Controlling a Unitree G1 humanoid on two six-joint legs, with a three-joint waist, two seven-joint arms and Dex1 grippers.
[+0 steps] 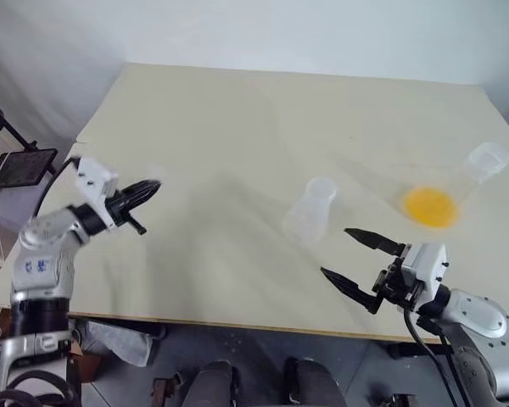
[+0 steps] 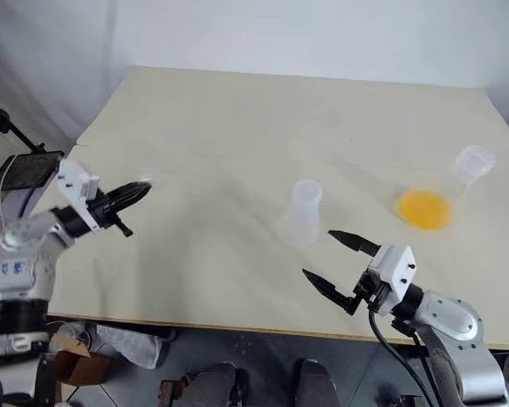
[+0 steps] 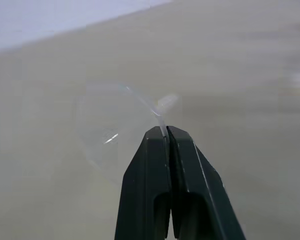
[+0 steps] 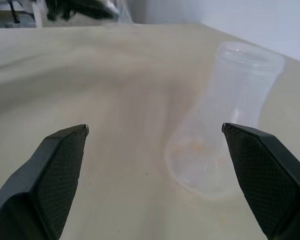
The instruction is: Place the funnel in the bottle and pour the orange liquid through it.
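The robot's left gripper is holding the funnel's rim and the spout (image 3: 167,102) is free, so the left gripper should keep carrying the funnel to the bottle's opening (image 1: 321,187) until the spout is inside.
My left gripper (image 1: 150,190) hangs above the table's left side, shut on the rim of the funnel (image 3: 117,125), a clear plastic cone that shows faintly at the fingertips. The bottle (image 1: 310,211), a milky conical flask, stands upright near the table's middle. My right gripper (image 1: 334,251) is open just in front of it, and in the right wrist view the bottle (image 4: 225,115) sits beyond the spread fingers, apart from them. The orange liquid (image 1: 429,206) lies in the wide base of a larger clear flask (image 1: 471,174) at the right.
The cream table (image 1: 237,119) has open surface between the left gripper and the bottle. A black tablet on a stand (image 1: 17,167) sits off the table's left edge. The table's front edge runs just below the right gripper.
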